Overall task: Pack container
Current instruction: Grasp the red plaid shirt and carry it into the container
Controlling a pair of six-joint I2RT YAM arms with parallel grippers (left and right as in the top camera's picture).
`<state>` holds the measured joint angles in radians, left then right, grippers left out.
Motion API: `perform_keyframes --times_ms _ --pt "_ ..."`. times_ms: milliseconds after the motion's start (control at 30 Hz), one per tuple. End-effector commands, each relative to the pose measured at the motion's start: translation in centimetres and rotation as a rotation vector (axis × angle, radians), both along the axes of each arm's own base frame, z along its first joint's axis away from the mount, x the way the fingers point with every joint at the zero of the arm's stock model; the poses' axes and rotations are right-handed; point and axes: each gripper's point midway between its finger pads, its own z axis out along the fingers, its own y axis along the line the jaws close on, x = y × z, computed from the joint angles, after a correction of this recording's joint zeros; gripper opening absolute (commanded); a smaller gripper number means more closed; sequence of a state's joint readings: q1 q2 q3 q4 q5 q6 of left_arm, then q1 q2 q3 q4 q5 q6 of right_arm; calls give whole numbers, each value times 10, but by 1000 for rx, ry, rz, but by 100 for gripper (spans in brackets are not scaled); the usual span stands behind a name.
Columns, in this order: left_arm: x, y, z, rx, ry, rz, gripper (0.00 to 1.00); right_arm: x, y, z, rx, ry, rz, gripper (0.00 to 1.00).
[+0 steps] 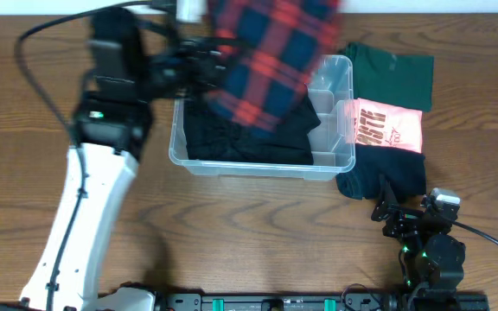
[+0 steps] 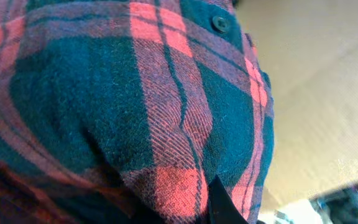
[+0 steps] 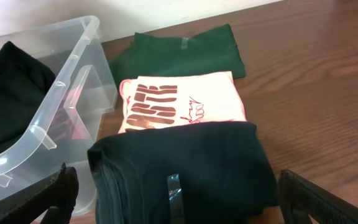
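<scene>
The plaid shirt (image 1: 277,62) hangs partly beyond the container's back edge, so my left gripper should move it toward my base, then lower it onto the right part of the black clothing in the container.
The clear plastic container (image 1: 258,168) stands mid-table with a black garment (image 1: 232,138) lying in it. My left gripper (image 1: 199,59) is shut on a red and blue plaid shirt (image 1: 271,52), which hangs above the container's back half. In the left wrist view the plaid shirt (image 2: 135,93) fills the frame and mostly hides the left gripper (image 2: 185,211). My right gripper (image 1: 391,210) is open and empty, low by the front right. In the right wrist view the right gripper (image 3: 185,199) faces a folded dark shirt (image 3: 191,162) beside the container (image 3: 73,68).
Right of the container lie three folded shirts in a row: green (image 1: 396,73) at the back, pink with dark lettering (image 1: 387,125) in the middle, dark navy (image 1: 387,173) in front. The container's right compartment (image 1: 331,104) shows bare plastic.
</scene>
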<state>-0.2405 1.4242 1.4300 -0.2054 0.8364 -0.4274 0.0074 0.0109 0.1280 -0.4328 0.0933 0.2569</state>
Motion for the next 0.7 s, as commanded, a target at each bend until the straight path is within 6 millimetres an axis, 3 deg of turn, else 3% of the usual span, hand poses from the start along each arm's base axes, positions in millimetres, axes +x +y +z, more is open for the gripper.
perform_keyframes --times_ms 0,267,400,533,667 --pt "7 -10 2 5 1 79 6 0 -1 0 12 -3 -10 99" --pt "17 -22 -35 9 130 104 6 0 -1 0 12 -3 -10 99" --pt "32 -10 -71 63 236 197 6 0 -1 0 12 -3 -10 99" --pt "38 -28 -64 -4 218 145 6 0 -1 0 12 -3 -10 99" --pt "28 -54 -51 -78 235 87 6 0 -1 0 12 -3 -10 99"
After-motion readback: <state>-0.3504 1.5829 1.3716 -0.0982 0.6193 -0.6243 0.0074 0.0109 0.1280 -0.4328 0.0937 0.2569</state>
